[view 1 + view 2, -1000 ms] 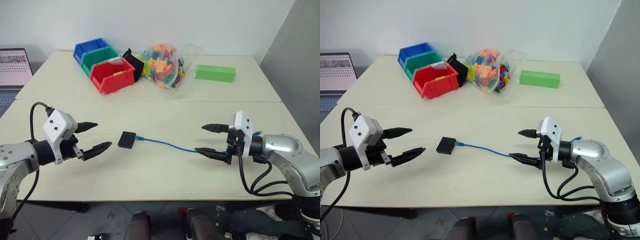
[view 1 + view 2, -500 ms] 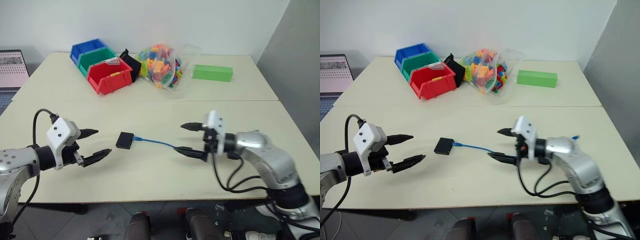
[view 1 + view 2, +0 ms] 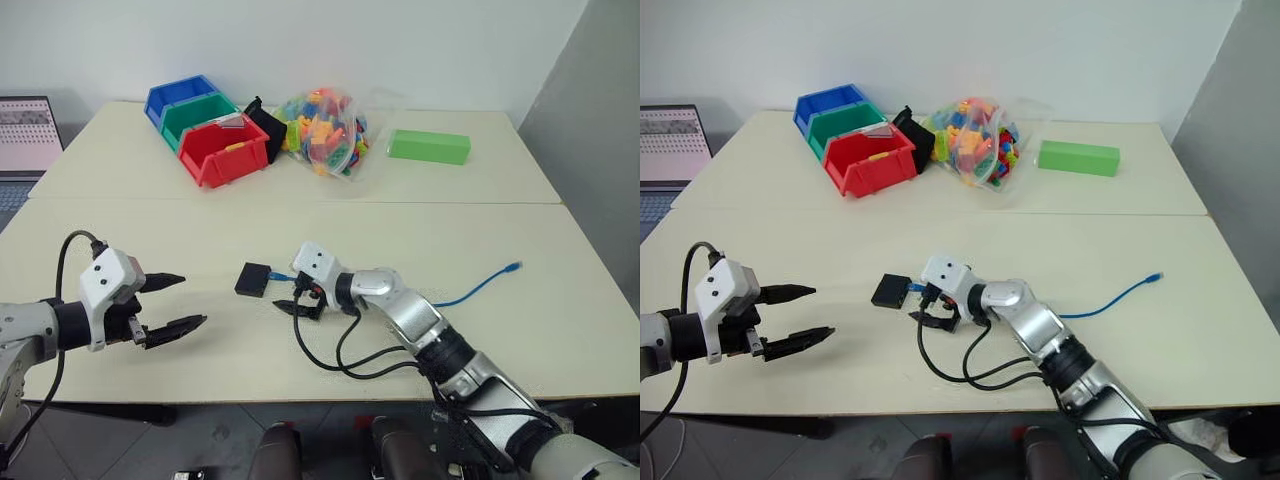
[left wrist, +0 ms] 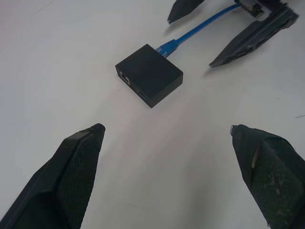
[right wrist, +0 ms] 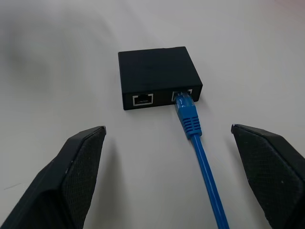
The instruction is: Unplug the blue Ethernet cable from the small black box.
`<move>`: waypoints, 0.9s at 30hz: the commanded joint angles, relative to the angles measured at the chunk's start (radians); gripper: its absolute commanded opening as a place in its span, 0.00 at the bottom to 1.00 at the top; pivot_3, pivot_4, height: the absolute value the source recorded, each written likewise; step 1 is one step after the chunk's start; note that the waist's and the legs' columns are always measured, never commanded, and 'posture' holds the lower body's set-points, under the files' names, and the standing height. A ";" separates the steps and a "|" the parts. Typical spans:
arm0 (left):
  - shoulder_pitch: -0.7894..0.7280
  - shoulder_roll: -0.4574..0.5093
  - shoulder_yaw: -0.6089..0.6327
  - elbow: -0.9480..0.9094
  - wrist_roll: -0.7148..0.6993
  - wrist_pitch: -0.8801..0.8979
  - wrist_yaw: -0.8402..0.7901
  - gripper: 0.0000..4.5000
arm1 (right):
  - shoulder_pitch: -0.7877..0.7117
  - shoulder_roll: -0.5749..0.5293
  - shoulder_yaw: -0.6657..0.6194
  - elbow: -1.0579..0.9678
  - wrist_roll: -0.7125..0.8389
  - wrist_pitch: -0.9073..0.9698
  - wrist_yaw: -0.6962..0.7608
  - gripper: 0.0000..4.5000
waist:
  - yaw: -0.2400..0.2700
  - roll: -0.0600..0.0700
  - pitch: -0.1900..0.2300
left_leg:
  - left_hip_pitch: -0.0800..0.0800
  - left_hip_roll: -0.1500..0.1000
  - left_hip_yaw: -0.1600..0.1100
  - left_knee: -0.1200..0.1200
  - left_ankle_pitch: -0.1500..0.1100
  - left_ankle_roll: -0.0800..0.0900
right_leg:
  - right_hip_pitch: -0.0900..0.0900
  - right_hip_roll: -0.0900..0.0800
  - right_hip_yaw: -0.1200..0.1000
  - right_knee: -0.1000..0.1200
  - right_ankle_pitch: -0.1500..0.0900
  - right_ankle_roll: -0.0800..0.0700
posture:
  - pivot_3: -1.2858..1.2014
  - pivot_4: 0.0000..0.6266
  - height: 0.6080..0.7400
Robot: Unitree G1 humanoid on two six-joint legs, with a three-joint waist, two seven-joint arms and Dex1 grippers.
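The blue Ethernet cable (image 4: 205, 23) will come up with the small black box when I lift the box, because the blue plug (image 4: 167, 48) is deep in the port on the box's side.
The small black box (image 3: 253, 279) lies flat on the near table, left of centre. The blue Ethernet cable (image 5: 195, 129) is plugged into one of its two side ports; the other port is bare. From the box the cable runs right to a free plug (image 3: 514, 266). My right gripper (image 3: 287, 292) stands open just right of the box, one finger on each side of the cable close behind the plug, touching neither. My left gripper (image 3: 192, 299) is open and holds nothing, a short way left of the box and pointing at it. The left wrist view shows the box (image 4: 149, 75) ahead of its fingers.
At the back stand red (image 3: 225, 150), green and blue bins, a clear bag of coloured bricks (image 3: 325, 125) and a green block (image 3: 429, 146). A laptop (image 3: 28, 135) sits at the far left. My right arm's black cables loop on the table near the front edge.
My right arm has swept left along the cable, from its far end to right beside the box. The left gripper has sunk slightly and drifted left. Both stayed open.
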State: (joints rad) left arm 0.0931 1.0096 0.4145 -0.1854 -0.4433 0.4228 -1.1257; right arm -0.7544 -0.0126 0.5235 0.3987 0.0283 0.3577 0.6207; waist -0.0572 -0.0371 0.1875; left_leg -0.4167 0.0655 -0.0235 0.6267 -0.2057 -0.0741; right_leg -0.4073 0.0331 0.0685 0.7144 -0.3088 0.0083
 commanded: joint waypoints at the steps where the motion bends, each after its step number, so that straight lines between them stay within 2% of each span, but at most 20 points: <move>1: -0.012 0.011 0.009 -0.026 0.000 -0.016 -0.002 1.00 | -0.070 0.051 -0.028 0.122 -0.027 -0.066 -0.001 0.99 | 0.000 0.000 0.000 | 0.000 0.000 0.000 0.000 0.000 0.000 | 0.000 0.000 0.000 0.000 0.000 0.000 | 0.52 0.24 1.00; 5: -0.013 0.008 0.002 -0.036 -0.002 -0.016 -0.005 1.00 | -0.112 0.079 -0.041 0.229 -0.045 -0.109 0.009 0.83 | 0.000 0.000 0.000 | 0.000 0.000 0.000 0.000 0.000 0.000 | 0.000 0.000 0.000 0.000 0.000 -0.001 | 0.52 0.24 1.00; 8: -0.010 0.007 0.001 -0.038 -0.002 -0.019 -0.006 1.00 | -0.126 0.091 -0.045 0.275 -0.062 -0.130 0.024 0.63 | 0.000 0.000 0.000 | 0.000 0.000 0.000 0.000 0.000 0.000 | 0.000 0.000 0.000 0.000 0.000 -0.001 | 0.52 0.24 1.00; 9: -0.009 0.006 0.001 -0.038 -0.002 -0.020 -0.006 1.00 | -0.127 0.093 -0.045 0.283 -0.069 -0.135 0.027 0.60 | 0.000 0.000 0.000 | 0.000 0.000 0.000 0.000 0.000 0.000 | 0.000 0.000 0.000 0.000 0.000 -0.001 | 0.52 0.24 1.00; 18: -0.026 0.002 -0.010 0.000 0.001 -0.031 -0.005 1.00 | -0.136 0.066 -0.033 0.276 -0.147 -0.186 0.033 0.07 | 0.001 0.000 0.000 | 0.000 0.000 0.000 0.000 0.000 0.000 | 0.000 0.000 0.000 0.001 0.000 -0.001 | 0.52 0.24 1.00; 24: -0.073 -0.022 -0.032 0.060 0.003 -0.025 0.022 1.00 | -0.138 -0.010 -0.010 0.161 -0.237 -0.265 0.031 0.04 | 0.002 0.000 0.000 | 0.000 -0.001 0.000 0.000 0.000 0.000 | 0.000 0.000 0.000 0.001 0.000 -0.001 | 0.52 0.24 1.00; 27: -0.141 -0.076 -0.048 0.071 -0.060 0.060 0.068 1.00 | -0.103 -0.126 0.006 -0.031 -0.298 -0.393 0.052 0.04 | 0.006 0.000 0.000 | -0.001 -0.001 0.000 0.000 0.000 0.000 | -0.001 0.000 -0.001 0.001 0.000 0.000 | 0.52 0.24 1.00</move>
State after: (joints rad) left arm -0.0050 0.9606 0.3657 -0.1044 -0.4506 0.4318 -1.0901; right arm -0.8653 -0.0979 0.5306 0.5222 -0.2369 0.0658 0.6563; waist -0.0514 -0.0367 0.1878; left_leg -0.4178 0.0647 -0.0239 0.6266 -0.2057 -0.0741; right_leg -0.4078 0.0327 0.0677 0.7147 -0.3086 0.0078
